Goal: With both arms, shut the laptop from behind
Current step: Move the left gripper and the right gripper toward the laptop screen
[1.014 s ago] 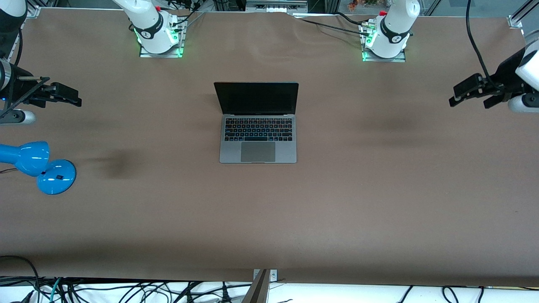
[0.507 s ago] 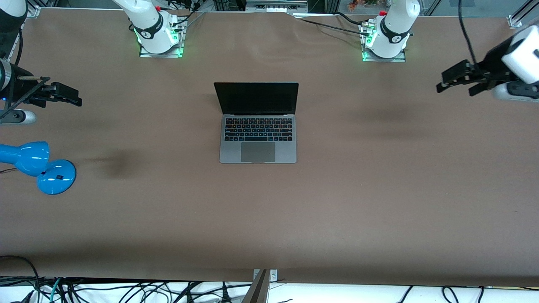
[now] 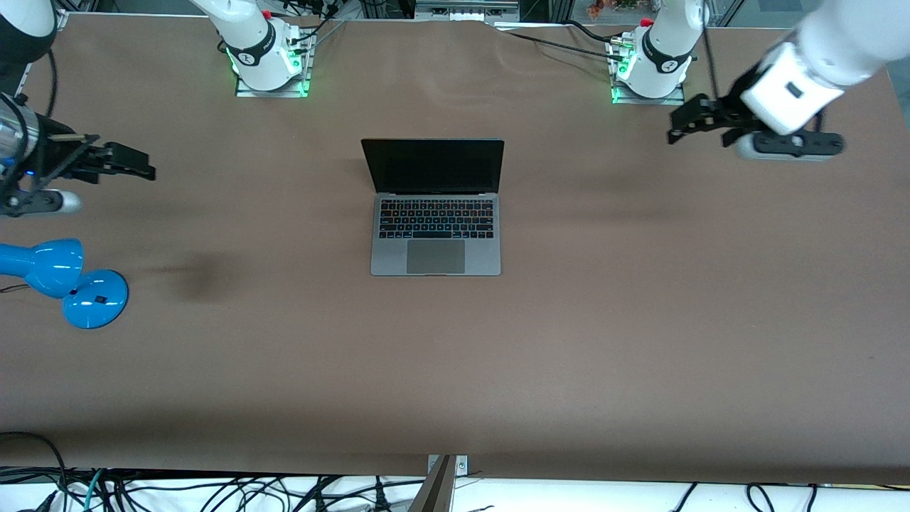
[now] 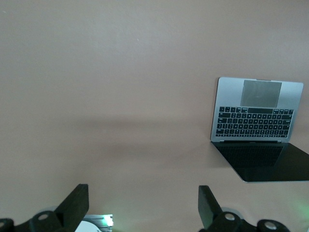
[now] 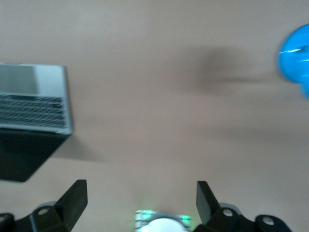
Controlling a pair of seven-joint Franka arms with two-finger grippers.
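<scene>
My gripper will push the black screen (image 3: 433, 166) from behind, and the screen should swing down flat over the keyboard while the laptop's base stays in place, because a hinge (image 3: 436, 195) connects them.
The laptop (image 3: 435, 213) stands open in the middle of the brown table (image 3: 640, 320), its black screen upright and facing the front camera. It also shows in the left wrist view (image 4: 256, 116) and the right wrist view (image 5: 31, 106). My left gripper (image 3: 695, 134) is open and empty in the air over the table near the left arm's base, well apart from the laptop; its fingers (image 4: 77, 203) show wide apart. My right gripper (image 3: 138, 169) is open and empty over the right arm's end of the table; its fingers (image 5: 75, 198) are wide apart.
A blue desk lamp (image 3: 64, 281) lies at the right arm's end of the table, nearer the front camera than my right gripper; it shows in the right wrist view (image 5: 297, 60). The arm bases (image 3: 270, 64) (image 3: 650, 71) glow green. Cables hang along the table's front edge.
My left gripper has swung from the left arm's end of the table toward the laptop and its own base. My right gripper has shifted slightly toward the laptop. The laptop has not moved.
</scene>
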